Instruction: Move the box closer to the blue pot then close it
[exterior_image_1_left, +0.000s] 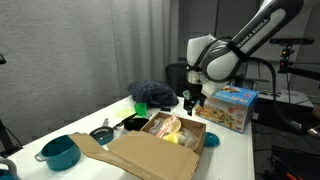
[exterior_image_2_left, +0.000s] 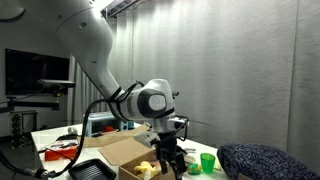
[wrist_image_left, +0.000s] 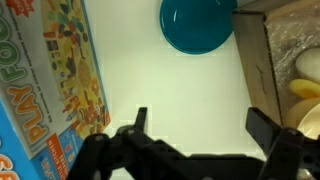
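Note:
My gripper will close and push against the side of the brown box (exterior_image_1_left: 200, 143) to move it, and the box should slide and turn with its load still in it, because the yellow and pink items (exterior_image_1_left: 174, 131) sit low inside the box's sides.
The brown cardboard box (exterior_image_1_left: 144, 153) stands open on the white table, with yellow and pink items inside and a long flap lying toward the front. It also shows in an exterior view (exterior_image_2_left: 118, 152) and at the right edge of the wrist view (wrist_image_left: 268, 60). The small teal-blue pot (exterior_image_1_left: 60, 152) with side handles sits at the table's near-left end, well apart from the box. My gripper (exterior_image_1_left: 190, 100) hangs open and empty just above the table, between the box's wall and the printed carton. Its fingers (wrist_image_left: 200, 125) frame bare tabletop. It also shows in an exterior view (exterior_image_2_left: 170, 160).
A colourful printed toy carton (exterior_image_1_left: 228, 106) (wrist_image_left: 45, 75) lies close beside the gripper. A shallow teal dish (wrist_image_left: 198, 25) sits ahead of the fingers. A dark blue cushion (exterior_image_1_left: 150, 93), a green cup (exterior_image_1_left: 140, 106) and a small dark pan (exterior_image_1_left: 102, 133) stand behind the box.

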